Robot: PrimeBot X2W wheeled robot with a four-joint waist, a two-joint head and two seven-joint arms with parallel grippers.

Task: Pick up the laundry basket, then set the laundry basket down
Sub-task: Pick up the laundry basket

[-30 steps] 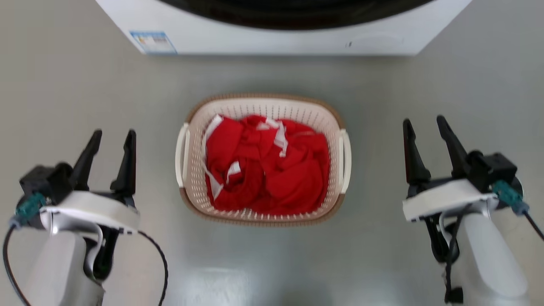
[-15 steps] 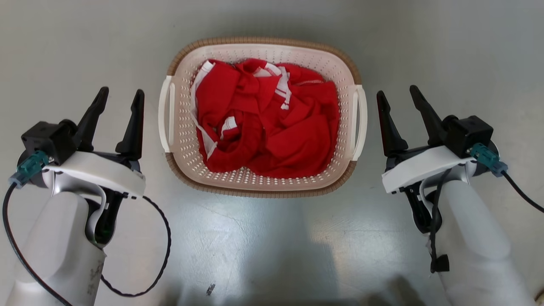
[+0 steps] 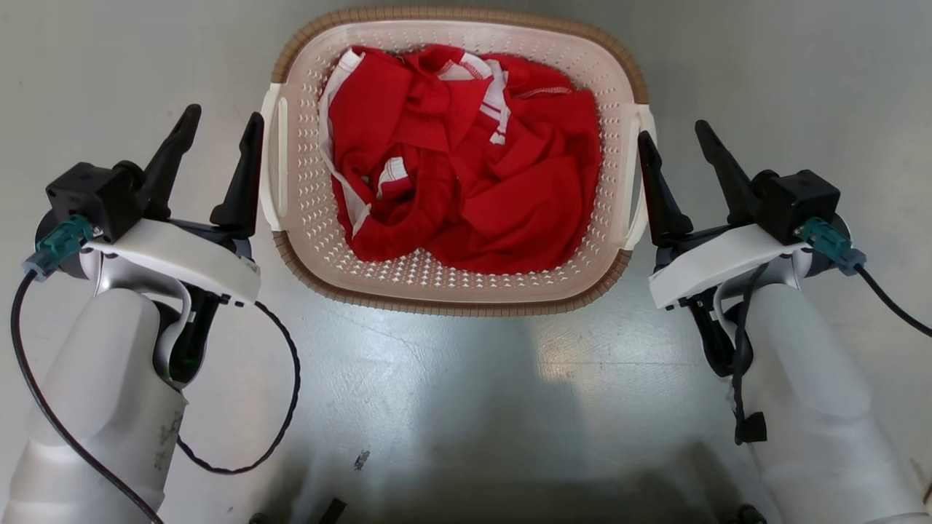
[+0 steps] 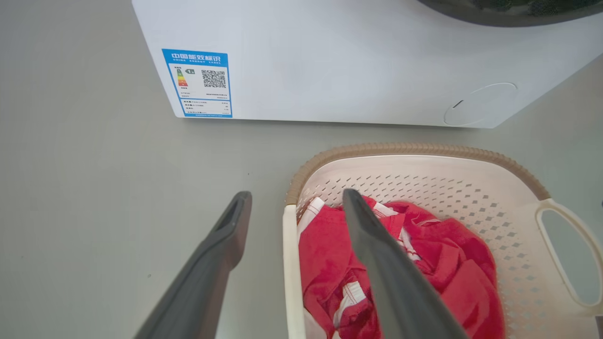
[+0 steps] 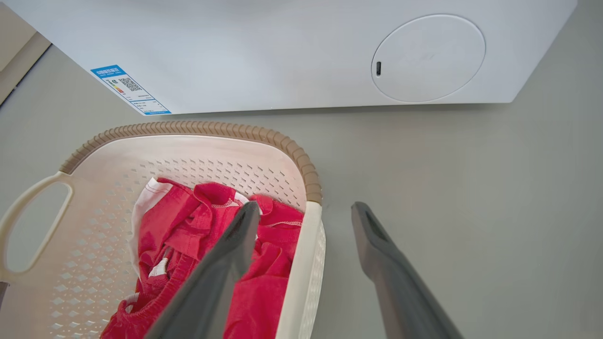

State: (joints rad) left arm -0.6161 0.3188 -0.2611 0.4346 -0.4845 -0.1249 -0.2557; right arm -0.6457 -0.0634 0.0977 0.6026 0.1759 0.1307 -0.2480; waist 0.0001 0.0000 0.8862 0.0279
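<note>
The white handle [image 3: 267,186] has only a narrow slot [image 3: 275,157] showing beside it, so the handle will bend outward from the laundry basket's rim when the robot lifts the laundry basket.
The laundry basket [image 3: 466,304], cream perforated plastic with a brown woven-look rim, stands on the grey floor and holds a crumpled red garment with white trim [image 3: 466,167]. My left gripper [image 3: 224,115] is open right beside the basket's left white handle [image 3: 271,167]. My right gripper [image 3: 670,131] is open beside the right handle [image 3: 639,189]. In the left wrist view the left gripper [image 4: 297,194] has the handle bar [image 4: 288,263] lying between its spread fingers. The right gripper [image 5: 306,205] frames its own handle bar [image 5: 304,263] the same way. I cannot tell whether either touches.
A white washer [image 4: 358,56] with a blue energy label [image 4: 202,84] stands just beyond the basket; its round service flap [image 5: 427,57] faces me. A black cable [image 3: 284,378] loops from the left arm. Bare grey floor lies on both outer sides.
The head camera has tilted down and nearer: the washer has left its view and the basket looks larger and higher. Both open grippers have closed in on the basket's side handles.
</note>
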